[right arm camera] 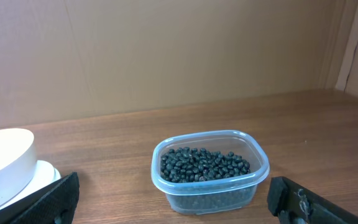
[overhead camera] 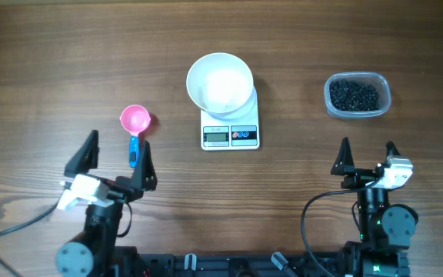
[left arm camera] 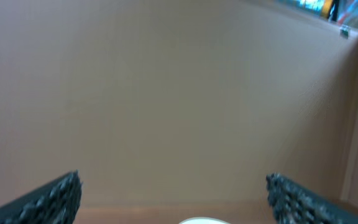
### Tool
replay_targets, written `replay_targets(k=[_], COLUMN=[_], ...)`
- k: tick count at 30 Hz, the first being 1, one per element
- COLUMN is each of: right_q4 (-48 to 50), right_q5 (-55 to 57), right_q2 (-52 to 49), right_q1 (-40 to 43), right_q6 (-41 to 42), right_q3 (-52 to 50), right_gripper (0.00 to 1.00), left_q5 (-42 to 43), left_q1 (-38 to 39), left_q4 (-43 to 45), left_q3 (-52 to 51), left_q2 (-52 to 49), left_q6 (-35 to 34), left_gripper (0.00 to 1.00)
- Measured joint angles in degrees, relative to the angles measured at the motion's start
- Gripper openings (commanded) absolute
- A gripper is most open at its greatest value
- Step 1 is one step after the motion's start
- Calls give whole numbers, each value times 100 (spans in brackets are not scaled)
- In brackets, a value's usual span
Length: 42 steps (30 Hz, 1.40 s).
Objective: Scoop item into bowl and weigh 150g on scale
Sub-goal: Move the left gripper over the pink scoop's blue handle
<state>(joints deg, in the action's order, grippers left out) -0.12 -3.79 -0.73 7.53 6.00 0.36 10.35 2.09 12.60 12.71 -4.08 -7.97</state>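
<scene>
Next, I raise my left gripper, tip it down and take the blue handle (overhead camera: 134,145) from above, because the scoop lies flat while that gripper faces the cardboard wall (left arm camera: 185,106).
The white bowl (overhead camera: 220,83) stands on the white scale (overhead camera: 231,132) at the table's middle; it looks bare inside. The black beans (overhead camera: 354,95) fill a clear plastic tub (overhead camera: 383,86) at the right. My left gripper (overhead camera: 118,150) is open near the front left, just below a pink scoop (overhead camera: 135,119) with a blue handle. My right gripper (overhead camera: 368,150) is open at the front right, short of the tub. In the right wrist view the beans (right arm camera: 204,164) lie ahead between the open fingers (right arm camera: 61,196), with the bowl (right arm camera: 5,165) at the left. The left wrist view is blurred, its gripper (left arm camera: 174,186) holding nothing.
The scoop's blue handle (overhead camera: 133,150) points toward my left gripper. A brown cardboard wall (right arm camera: 166,56) stands behind the table. A white sliver (left arm camera: 201,220) shows at the bottom edge of the left wrist view.
</scene>
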Motion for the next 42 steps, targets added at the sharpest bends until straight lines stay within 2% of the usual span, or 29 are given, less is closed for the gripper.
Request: replay_targets(k=[5, 12, 16, 23, 27, 32, 37, 38, 40, 42], right_q4=[-2, 4, 4, 4, 4, 4, 4, 4, 4, 4], right_q5=[0, 2, 2, 2, 2, 2, 2, 2, 2, 2], right_q2=[0, 0, 0, 0, 0, 0, 0, 0, 0, 0], right_q1=[0, 0, 0, 0, 0, 0, 0, 0, 0, 0], right_q6=[0, 0, 0, 0, 0, 0, 0, 0, 0, 0], right_q3=[0, 0, 0, 0, 0, 0, 0, 0, 0, 0], right_gripper=[100, 100, 100, 100, 100, 100, 100, 100, 100, 100], left_q5=[-70, -72, -111, -343, -461, -492, -450, -450, -450, -450], left_q1=[-2, -2, -2, -2, -2, -2, -2, -2, -2, -2], left_q4=[-1392, -4221, -5130, -5884, -6216, -6384, -6314, -6293, -6227, -6188], left_q3=[1777, 4865, 5847, 6085, 6085, 6085, 6085, 6085, 6085, 6085], left_q2=[-1073, -3853, -5128, -7055, -7838, -8452, -8561, -8561, -8561, -8561], left_q6=[-2, 334, 470, 544, 557, 557, 557, 557, 562, 581], left_gripper=[100, 100, 100, 100, 100, 100, 100, 98, 80, 77])
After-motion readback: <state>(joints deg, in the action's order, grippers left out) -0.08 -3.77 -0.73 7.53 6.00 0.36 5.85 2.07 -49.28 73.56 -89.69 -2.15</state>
